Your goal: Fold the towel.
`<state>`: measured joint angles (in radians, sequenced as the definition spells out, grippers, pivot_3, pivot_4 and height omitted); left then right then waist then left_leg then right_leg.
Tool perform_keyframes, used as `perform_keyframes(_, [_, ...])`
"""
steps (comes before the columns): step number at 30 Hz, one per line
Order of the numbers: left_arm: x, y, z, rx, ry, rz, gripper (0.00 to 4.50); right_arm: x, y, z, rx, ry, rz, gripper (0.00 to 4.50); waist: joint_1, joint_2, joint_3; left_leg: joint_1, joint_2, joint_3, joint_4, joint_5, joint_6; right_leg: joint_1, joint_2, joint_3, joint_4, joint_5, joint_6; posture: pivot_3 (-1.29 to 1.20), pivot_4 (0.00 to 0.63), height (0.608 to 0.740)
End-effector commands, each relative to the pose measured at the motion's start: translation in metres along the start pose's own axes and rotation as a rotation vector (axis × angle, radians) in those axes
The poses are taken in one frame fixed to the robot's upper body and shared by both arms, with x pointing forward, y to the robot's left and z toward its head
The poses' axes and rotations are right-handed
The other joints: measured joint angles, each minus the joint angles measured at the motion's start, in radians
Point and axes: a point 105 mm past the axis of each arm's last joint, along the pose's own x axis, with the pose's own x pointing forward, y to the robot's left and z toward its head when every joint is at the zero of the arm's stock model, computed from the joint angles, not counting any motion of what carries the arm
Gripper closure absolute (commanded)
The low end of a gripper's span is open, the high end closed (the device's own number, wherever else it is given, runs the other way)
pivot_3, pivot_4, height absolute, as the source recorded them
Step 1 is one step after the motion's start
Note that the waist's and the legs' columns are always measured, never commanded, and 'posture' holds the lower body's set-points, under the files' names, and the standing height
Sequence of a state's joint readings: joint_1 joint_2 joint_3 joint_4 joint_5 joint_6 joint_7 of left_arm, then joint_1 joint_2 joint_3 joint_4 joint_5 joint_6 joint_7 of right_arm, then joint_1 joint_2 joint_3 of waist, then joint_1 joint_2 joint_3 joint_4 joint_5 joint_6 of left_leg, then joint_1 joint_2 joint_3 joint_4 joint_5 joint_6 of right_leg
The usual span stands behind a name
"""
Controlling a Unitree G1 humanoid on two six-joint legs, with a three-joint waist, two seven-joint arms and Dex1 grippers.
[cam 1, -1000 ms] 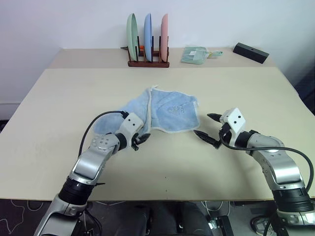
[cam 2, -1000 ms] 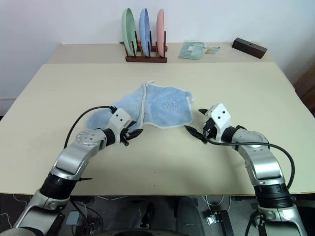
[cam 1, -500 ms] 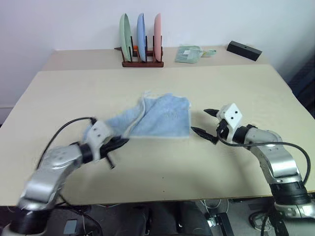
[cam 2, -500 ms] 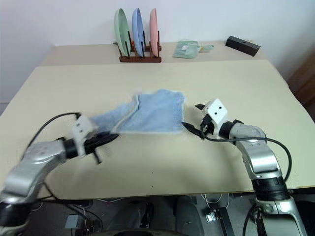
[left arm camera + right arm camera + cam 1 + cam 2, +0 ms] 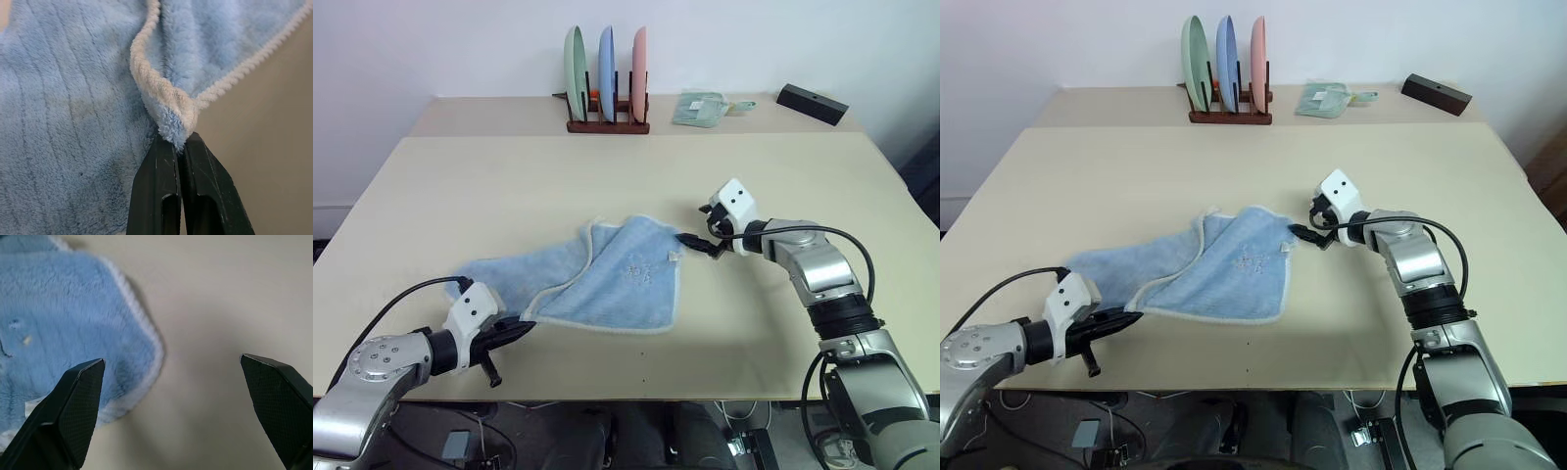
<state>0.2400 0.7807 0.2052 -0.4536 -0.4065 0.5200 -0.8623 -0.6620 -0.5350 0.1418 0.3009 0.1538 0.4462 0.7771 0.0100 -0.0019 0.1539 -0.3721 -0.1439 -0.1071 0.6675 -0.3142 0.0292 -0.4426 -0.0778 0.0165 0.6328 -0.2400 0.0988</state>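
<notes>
Next, I open my left gripper and take the whitish edge with it before I pull the towel straight, because that gripper is pinching only the blue tuft at the towel's curled corner.
The light blue towel lies partly spread on the beige table, with one flap folded over along a whitish edge. My left gripper is at the near left, shut on a towel corner; its black fingers pinch the fluffy edging. My right gripper stands wide open beside the towel's far right corner. That corner lies on the table below its left finger. A small white tag shows near this corner.
At the back, a wooden rack holds three upright plates. A pale green plastic bag and a black box lie to its right. Bare tabletop surrounds the towel on all sides.
My left gripper has shut on the towel's corner and pulled it toward the near left, stretching the towel out. My right gripper has moved in to the towel's far right corner, still open.
</notes>
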Motion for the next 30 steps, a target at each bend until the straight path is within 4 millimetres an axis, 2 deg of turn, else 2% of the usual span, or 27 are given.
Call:
perform_keyframes(1, [-0.005, 0.003, 0.012, 0.014, -0.036, 0.028, 3.54, -0.003, -0.003, 0.022, -0.034, -0.075, -0.016, 0.00, 0.000, 0.000, 0.000, 0.000, 0.000, 0.000, 0.000, 0.000, 0.000, 0.000, 0.000, 0.000, 0.000, 0.000, 0.000, 0.00, 0.150, 0.740])
perform_keyframes(4, [-0.006, 0.004, 0.014, 0.038, -0.028, 0.037, 2.14, -0.004, -0.001, 0.022, -0.027, -0.085, -0.016, 0.00, 0.000, 0.000, 0.000, 0.000, 0.000, 0.000, 0.000, 0.000, 0.000, 0.000, 0.000, 0.000, 0.000, 0.000, 0.000, 0.00, 0.150, 0.740])
perform_keyframes(12, [-0.013, 0.009, 0.024, -0.063, -0.080, 0.058, 2.14, -0.008, 0.007, 0.015, -0.014, -0.082, -0.017, 0.00, 0.000, 0.000, 0.000, 0.000, 0.000, 0.000, 0.000, 0.000, 0.000, 0.000, 0.000, 0.000, 0.000, 0.000, 0.000, 0.00, 0.150, 0.740])
perform_keyframes(15, [-0.014, 0.011, 0.022, -0.105, -0.083, 0.068, 3.04, -0.008, 0.007, 0.015, -0.008, -0.087, -0.030, 0.00, -0.001, 0.000, 0.000, 0.000, 0.000, 0.000, 0.000, 0.000, 0.000, 0.000, 0.000, 0.000, 0.000, 0.000, 0.000, 0.00, 0.150, 0.740])
perform_keyframes(18, [-0.014, 0.012, 0.013, -0.136, -0.060, 0.088, 4.45, -0.008, 0.006, 0.017, -0.005, -0.096, -0.041, 0.00, -0.002, 0.000, 0.000, 0.000, 0.000, 0.000, 0.000, 0.000, 0.000, 0.000, 0.000, 0.000, 0.000, 0.000, 0.000, 0.00, 0.150, 0.740])
perform_keyframes(23, [-0.019, 0.018, 0.001, -0.139, -0.035, 0.136, 4.45, -0.008, 0.006, 0.018, -0.004, -0.104, -0.050, 0.00, -0.003, 0.000, 0.000, 0.000, 0.000, 0.000, 0.000, 0.000, 0.000, 0.000, 0.000, 0.000, 0.000, 0.000, 0.000, 0.00, 0.150, 0.740])
perform_keyframes(26, [-0.027, 0.025, -0.008, -0.288, -0.098, 0.151, 4.45, -0.007, 0.007, 0.019, -0.007, -0.112, -0.049, 0.00, -0.003, 0.000, 0.000, 0.000, 0.000, 0.000, 0.000, 0.000, 0.000, 0.000, 0.000, 0.000, 0.000, 0.000, 0.000, 0.00, 0.150, 0.740])
perform_keyframes(29, [-0.034, 0.031, -0.005, -0.441, -0.202, 0.156, 4.45, -0.006, 0.011, 0.021, -0.007, -0.125, -0.044, 0.00, -0.003, 0.000, 0.000, 0.000, 0.000, 0.000, 0.000, 0.000, 0.000, 0.000, 0.000, 0.000, 0.000, 0.000, 0.000, 0.00, 0.150, 0.740])
perform_keyframes(30, [-0.035, 0.030, -0.005, -0.463, -0.208, 0.142, 4.20, -0.005, 0.012, 0.022, -0.006, -0.130, -0.044, 0.00, -0.003, 0.000, 0.000, 0.000, 0.000, 0.000, 0.000, 0.000, 0.000, 0.000, 0.000, 0.000, 0.000, 0.000, 0.000, 0.00, 0.150, 0.740])
